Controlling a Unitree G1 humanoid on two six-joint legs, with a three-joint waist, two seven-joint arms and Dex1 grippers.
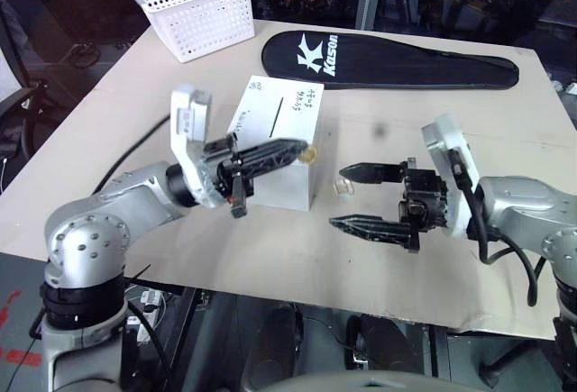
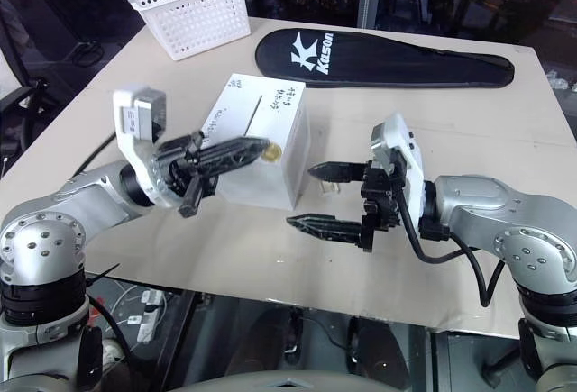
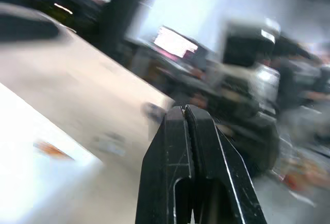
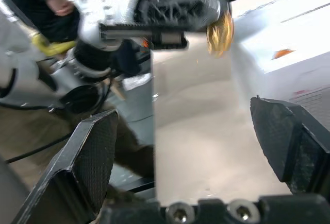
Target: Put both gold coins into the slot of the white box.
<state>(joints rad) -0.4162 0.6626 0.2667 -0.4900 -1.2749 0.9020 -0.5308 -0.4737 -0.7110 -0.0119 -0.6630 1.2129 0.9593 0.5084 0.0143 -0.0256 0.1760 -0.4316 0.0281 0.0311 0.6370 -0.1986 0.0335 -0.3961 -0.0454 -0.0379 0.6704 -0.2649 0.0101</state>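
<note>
The gold coin (image 1: pixel 308 154) is crosswise in my left gripper beside the white box's corner, so next my left gripper should swing forward over the box and turn the coin to line up with the slot (image 1: pixel 277 116).
The white box (image 1: pixel 279 131) stands in the middle of the table, with black handwriting and the thin dark slot (image 1: pixel 277 117) on its top. My left gripper (image 1: pixel 302 149) reaches across the box's near upper edge and is shut on a small gold coin (image 1: pixel 310 152) at its fingertips. The coin sits by the box's right front top corner. The right wrist view shows the same coin (image 4: pixel 220 31) pinched at the left fingertips, beside the box (image 4: pixel 289 38). My right gripper (image 1: pixel 339 197) hangs just right of the box, open, with nothing between its fingers.
A small clear plastic case (image 1: pixel 344 188) lies on the table between the box and my right gripper. A white perforated basket (image 1: pixel 194 4) stands at the far left, and a black racket cover (image 1: pixel 388 59) lies across the back. The table's near edge (image 1: pixel 343 306) runs close below both arms.
</note>
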